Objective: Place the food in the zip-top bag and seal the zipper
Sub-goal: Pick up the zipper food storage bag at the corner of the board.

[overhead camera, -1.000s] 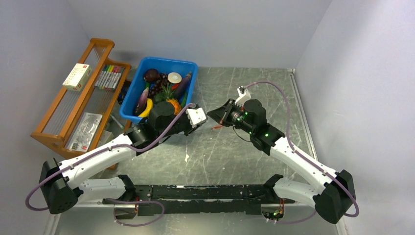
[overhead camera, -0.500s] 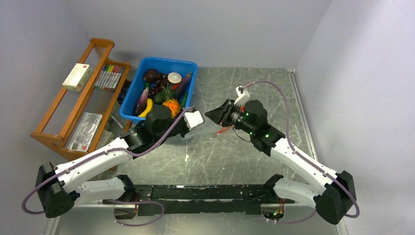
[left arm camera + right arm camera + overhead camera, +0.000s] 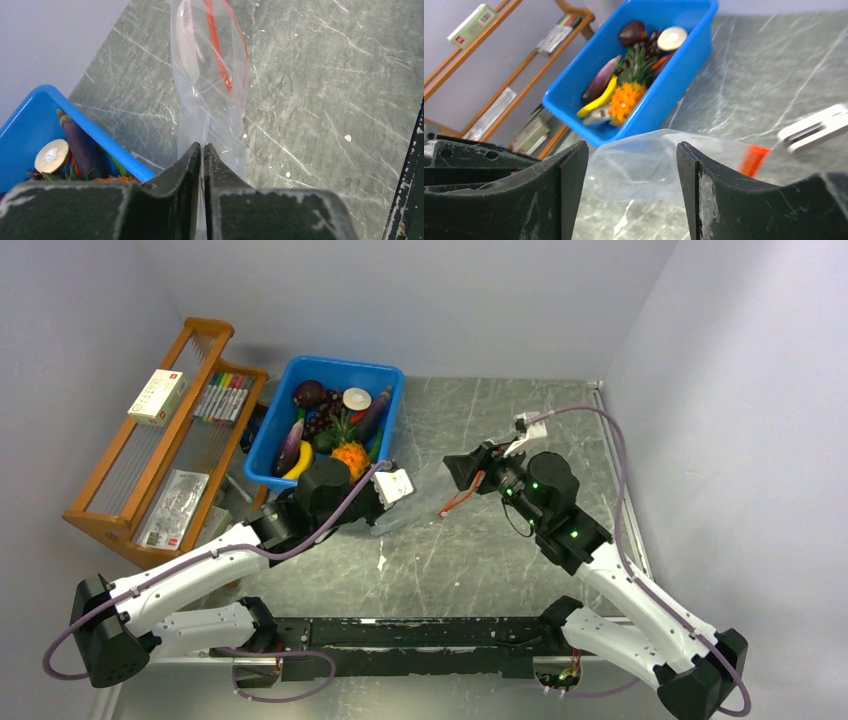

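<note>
My gripper will make the clear zip-top bag [image 3: 414,502] open up wide when it pulls an edge of the zipper sideways, because the red zipper [image 3: 462,496] runs along the bag's loose edge.
The clear zip-top bag [image 3: 210,100] hangs off the table between the two arms. My left gripper [image 3: 202,147] is shut on one of its edges, with thin plastic pinched between the jaws. The red zipper [image 3: 220,55] runs along the far part of the bag. My right gripper [image 3: 632,147] stands wide open just short of the bag [image 3: 644,170], touching nothing; the zipper [image 3: 754,157] shows past its right finger. The food lies in the blue bin [image 3: 345,367]: an orange pineapple [image 3: 624,100], a purple eggplant [image 3: 599,82], dark grapes [image 3: 320,423] and a white-faced round piece [image 3: 672,38].
A wooden rack [image 3: 150,440] stands at the left with marker pens [image 3: 222,395] and a white box [image 3: 157,397] on it. Walls close in the table at the back and right. The blue bin sits right behind my left gripper [image 3: 392,508].
My right gripper has opened, let go of the bag's end opposite the zipper and drawn back to the right. My left gripper has shut on the bag's edge and holds it.
</note>
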You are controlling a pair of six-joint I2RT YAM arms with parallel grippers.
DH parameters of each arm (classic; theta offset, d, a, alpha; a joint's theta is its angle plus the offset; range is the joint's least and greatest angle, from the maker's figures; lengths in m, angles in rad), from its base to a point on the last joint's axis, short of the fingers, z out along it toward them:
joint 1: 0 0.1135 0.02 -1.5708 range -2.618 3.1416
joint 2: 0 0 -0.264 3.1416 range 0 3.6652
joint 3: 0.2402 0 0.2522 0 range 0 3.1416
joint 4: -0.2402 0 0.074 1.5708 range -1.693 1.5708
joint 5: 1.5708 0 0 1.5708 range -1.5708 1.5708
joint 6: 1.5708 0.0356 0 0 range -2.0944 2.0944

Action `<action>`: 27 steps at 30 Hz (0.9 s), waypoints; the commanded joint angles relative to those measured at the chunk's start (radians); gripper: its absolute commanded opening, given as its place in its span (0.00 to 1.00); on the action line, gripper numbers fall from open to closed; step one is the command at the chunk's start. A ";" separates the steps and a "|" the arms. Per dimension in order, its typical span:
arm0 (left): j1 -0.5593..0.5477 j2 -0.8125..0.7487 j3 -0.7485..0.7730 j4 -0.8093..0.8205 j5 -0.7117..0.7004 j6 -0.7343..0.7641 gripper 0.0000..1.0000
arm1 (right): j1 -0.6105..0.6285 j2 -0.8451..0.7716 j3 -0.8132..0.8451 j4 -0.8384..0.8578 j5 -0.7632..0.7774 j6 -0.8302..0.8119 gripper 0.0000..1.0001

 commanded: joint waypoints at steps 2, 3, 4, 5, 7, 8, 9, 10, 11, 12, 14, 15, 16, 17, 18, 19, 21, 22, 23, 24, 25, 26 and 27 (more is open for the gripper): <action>-0.006 -0.048 -0.030 -0.012 0.016 -0.024 0.07 | -0.085 -0.006 0.016 -0.025 0.060 -0.171 0.66; -0.007 -0.052 -0.033 -0.010 0.013 -0.024 0.07 | -0.129 -0.003 0.011 -0.020 0.007 -0.174 0.66; -0.006 -0.055 -0.034 -0.016 0.009 -0.022 0.07 | -0.193 -0.001 0.005 -0.007 -0.053 -0.168 0.66; -0.006 -0.057 -0.032 -0.025 0.008 -0.019 0.07 | -0.256 0.005 -0.001 0.005 -0.125 -0.154 0.66; -0.007 -0.063 -0.029 -0.046 0.009 -0.007 0.07 | -0.393 0.020 -0.016 0.047 -0.275 -0.117 0.65; -0.006 -0.066 -0.032 -0.048 0.010 -0.008 0.07 | -0.450 0.031 -0.026 0.068 -0.355 -0.086 0.65; -0.007 -0.072 -0.035 -0.047 0.009 -0.009 0.07 | -0.498 0.042 -0.035 0.087 -0.415 -0.060 0.65; -0.006 -0.079 -0.039 -0.047 0.009 -0.010 0.07 | -0.525 0.054 -0.043 0.105 -0.466 -0.039 0.65; -0.007 -0.085 -0.043 -0.047 0.011 -0.012 0.07 | -0.539 0.063 -0.060 0.131 -0.489 -0.021 0.64; -0.007 -0.089 -0.047 -0.044 0.014 -0.011 0.07 | -0.545 0.070 -0.083 0.163 -0.505 -0.007 0.63; -0.006 -0.099 -0.054 -0.041 0.023 -0.009 0.07 | -0.553 0.095 -0.133 0.220 -0.544 0.008 0.60; -0.006 -0.103 -0.056 -0.039 0.024 -0.010 0.07 | -0.556 0.112 -0.168 0.268 -0.569 0.003 0.58; -0.007 -0.105 -0.058 -0.039 0.023 -0.011 0.07 | -0.556 0.131 -0.209 0.309 -0.592 -0.001 0.56; -0.006 -0.108 -0.060 -0.040 0.021 -0.009 0.07 | -0.561 0.156 -0.243 0.344 -0.614 -0.006 0.55; -0.006 -0.111 -0.063 -0.044 0.017 -0.008 0.07 | -0.563 0.181 -0.273 0.381 -0.646 -0.011 0.55; -0.006 -0.114 -0.065 -0.046 0.014 -0.008 0.07 | -0.565 0.212 -0.312 0.434 -0.674 -0.008 0.55; -0.006 -0.120 -0.071 -0.041 0.012 -0.006 0.07 | -0.565 0.262 -0.354 0.526 -0.727 -0.004 0.55; -0.006 -0.122 -0.072 -0.038 0.013 -0.005 0.07 | -0.565 0.279 -0.369 0.564 -0.745 0.000 0.55; -0.006 -0.123 -0.074 -0.040 0.014 -0.005 0.07 | -0.564 0.294 -0.387 0.606 -0.759 0.006 0.55; -0.007 -0.124 -0.073 -0.041 0.014 -0.005 0.07 | -0.565 0.308 -0.401 0.648 -0.776 0.011 0.55; -0.006 -0.127 -0.072 -0.042 0.011 -0.006 0.07 | -0.562 0.321 -0.412 0.693 -0.794 0.012 0.55; -0.006 -0.130 -0.075 -0.042 0.008 -0.006 0.07 | -0.559 0.339 -0.422 0.734 -0.817 0.010 0.55; -0.006 -0.132 -0.080 -0.040 0.008 -0.005 0.07 | -0.555 0.357 -0.429 0.774 -0.833 0.008 0.55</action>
